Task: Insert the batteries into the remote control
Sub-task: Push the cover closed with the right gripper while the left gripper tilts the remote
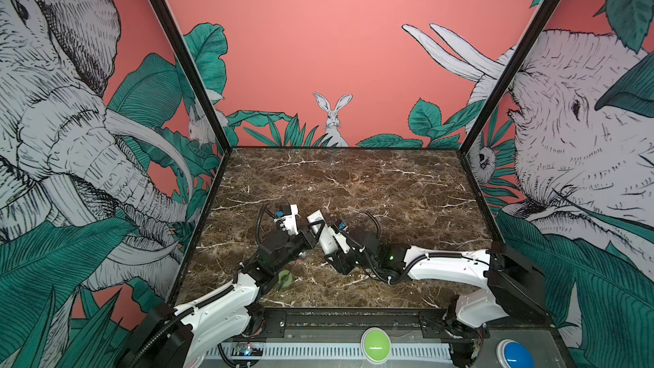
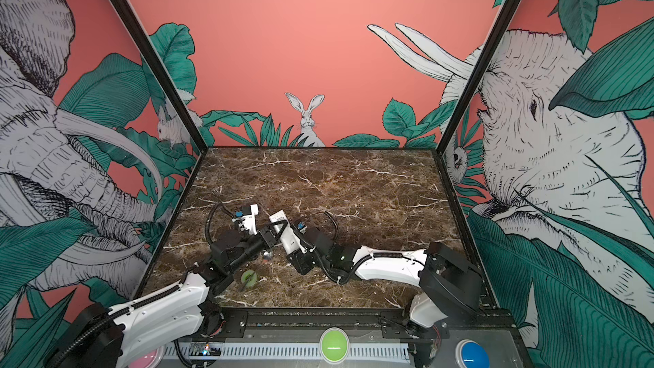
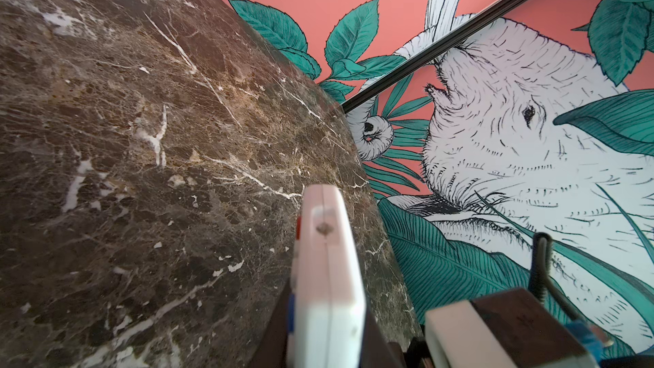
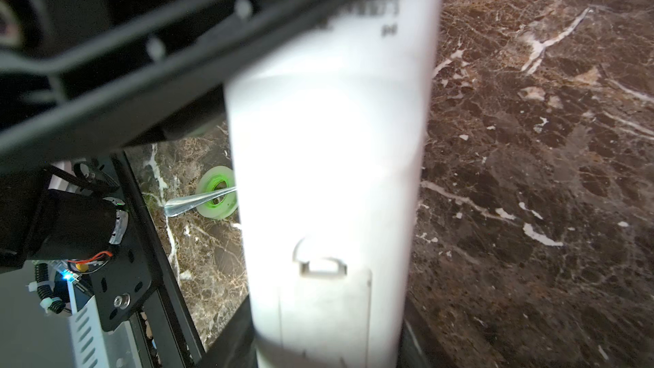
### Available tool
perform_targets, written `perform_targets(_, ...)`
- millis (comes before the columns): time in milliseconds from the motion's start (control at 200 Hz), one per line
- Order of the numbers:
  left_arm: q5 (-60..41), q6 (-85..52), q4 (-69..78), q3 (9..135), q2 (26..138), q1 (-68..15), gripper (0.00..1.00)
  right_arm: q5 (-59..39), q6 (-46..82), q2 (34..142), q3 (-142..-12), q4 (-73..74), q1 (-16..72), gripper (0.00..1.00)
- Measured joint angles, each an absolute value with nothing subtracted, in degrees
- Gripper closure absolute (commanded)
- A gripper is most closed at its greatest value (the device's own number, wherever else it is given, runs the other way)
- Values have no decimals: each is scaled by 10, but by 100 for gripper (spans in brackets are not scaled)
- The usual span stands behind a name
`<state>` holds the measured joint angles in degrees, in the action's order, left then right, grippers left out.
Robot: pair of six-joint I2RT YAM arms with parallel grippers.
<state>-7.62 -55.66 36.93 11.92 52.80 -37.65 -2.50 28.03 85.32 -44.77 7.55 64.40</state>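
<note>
The cover end is in my right gripper while my left gripper meets the remote control edge-on, so next my left gripper opens, turns and grips both long sides (image 1: 325, 237).
The remote control (image 1: 314, 217) is a long white bar held tilted above the middle of the marble table (image 1: 389, 189), between both arms. My left gripper (image 1: 314, 231) is shut on its upper half; the left wrist view shows the remote (image 3: 327, 260) edge-on between the dark jaws of that gripper (image 3: 327, 334). My right gripper (image 1: 331, 247) holds the lower end. The right wrist view shows the plain white back (image 4: 329, 153) with its cover and latch in place, and dark fingers (image 4: 412, 334) pressed to both sides. The batteries are hidden in every view.
A green tape roll (image 1: 285, 279) lies near the table's front left, under the left arm, with a metal spoon (image 4: 198, 201) resting across it. Printed walls close off three sides. Green (image 1: 376, 345) and blue (image 1: 515, 355) buttons sit on the front rail.
</note>
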Motion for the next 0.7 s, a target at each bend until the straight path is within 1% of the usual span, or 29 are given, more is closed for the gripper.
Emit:
perform_targets(65, -83, -548, 362, 124, 528, -377, 76, -26, 279, 847, -441, 79, 644, 74)
perform_targets(175, -100, -529, 346, 135, 522, -375, 67, -33, 274, 830, -434, 79, 644, 76)
perform_targets(485, -144, -489, 310, 151, 498, -374, 54, -37, 261, 793, -424, 77, 644, 78)
perform_targets(575, -159, -477, 297, 160, 495, -374, 48, -36, 257, 787, -424, 70, 644, 78)
perform_targets(700, -185, -454, 284, 175, 485, -374, 46, -34, 249, 773, -424, 56, 643, 79)
